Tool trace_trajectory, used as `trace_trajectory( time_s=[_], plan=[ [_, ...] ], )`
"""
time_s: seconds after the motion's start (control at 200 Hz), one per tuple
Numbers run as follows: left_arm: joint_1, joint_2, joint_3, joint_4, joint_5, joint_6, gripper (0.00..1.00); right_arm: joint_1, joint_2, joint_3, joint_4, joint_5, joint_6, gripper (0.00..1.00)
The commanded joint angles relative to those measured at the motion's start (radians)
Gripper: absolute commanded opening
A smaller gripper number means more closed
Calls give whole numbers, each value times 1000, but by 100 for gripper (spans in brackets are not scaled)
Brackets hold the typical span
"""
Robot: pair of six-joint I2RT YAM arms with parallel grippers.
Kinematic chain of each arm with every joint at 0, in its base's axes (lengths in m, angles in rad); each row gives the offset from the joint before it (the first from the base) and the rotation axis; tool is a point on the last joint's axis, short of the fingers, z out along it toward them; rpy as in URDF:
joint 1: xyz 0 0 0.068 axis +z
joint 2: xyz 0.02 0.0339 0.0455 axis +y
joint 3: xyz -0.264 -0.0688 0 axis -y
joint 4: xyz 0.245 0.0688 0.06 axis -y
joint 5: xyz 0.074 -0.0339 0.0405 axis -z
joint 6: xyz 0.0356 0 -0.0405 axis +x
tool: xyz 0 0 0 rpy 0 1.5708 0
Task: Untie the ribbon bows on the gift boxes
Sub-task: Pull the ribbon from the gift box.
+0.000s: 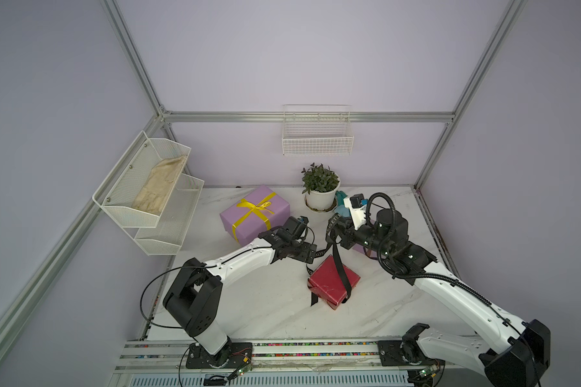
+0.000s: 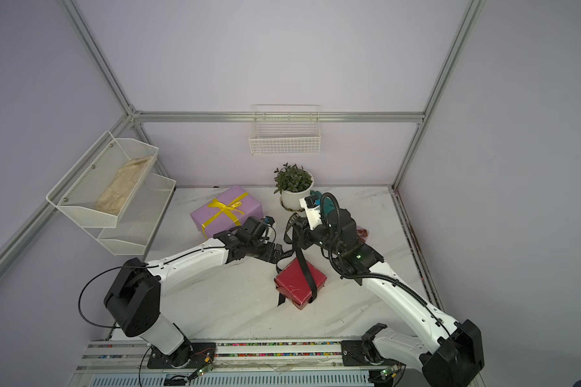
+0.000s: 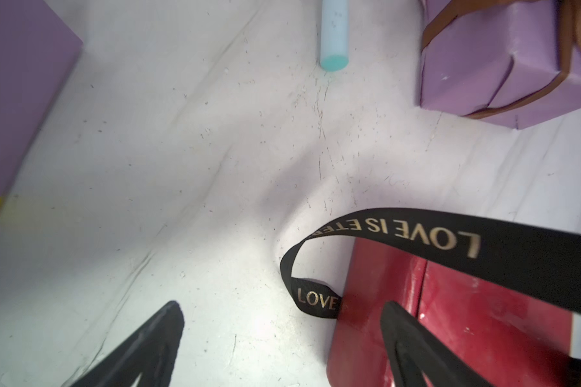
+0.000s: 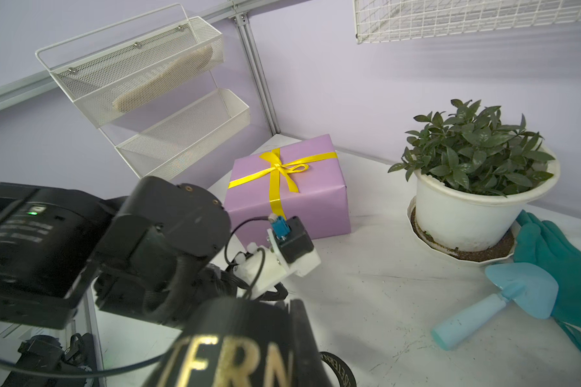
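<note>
The black ribbon runs (image 1: 346, 298) under the red box, so next my right gripper hands the ribbon to my left gripper and steadies the box (image 1: 353, 277) for the pull.
A small glossy red gift box (image 1: 329, 284) lies mid-table with a black lettered ribbon (image 1: 342, 271) crossing it. My right gripper (image 1: 333, 228) is shut on that ribbon and holds a loose loop up above the box; in the right wrist view the ribbon (image 4: 235, 351) drapes over the jaws. My left gripper (image 3: 282, 335) stands open just left of the red box (image 3: 483, 318), and a ribbon strand (image 3: 416, 231) arcs ahead of its fingertips. The large lilac box (image 1: 269, 217) keeps its yellow bow (image 1: 256, 207) tied. The small lilac box (image 3: 490, 67) with brown ribbon sits behind my right arm.
A white flowerpot (image 1: 321, 199) with a plant stands at the back, a teal glove (image 4: 557, 254) and a blue trowel (image 4: 483, 308) beside it. A two-tier mesh shelf (image 1: 148, 194) hangs on the left wall and a wire basket (image 1: 317, 137) on the back wall.
</note>
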Motion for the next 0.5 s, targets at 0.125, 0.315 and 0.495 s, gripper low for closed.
trace_trajectory(
  time_s=[0.125,0.315,0.495],
  plan=[
    [-72,-227,-177,233,89,115,100,1,71,32,27,0,22,0],
    [-188,-259,-267,509,16,126,100,2,65,91,9,-37,87,0],
    [-191,-149,-239,684,-81,202,100,1,45,119,-36,-84,112,0]
  ],
)
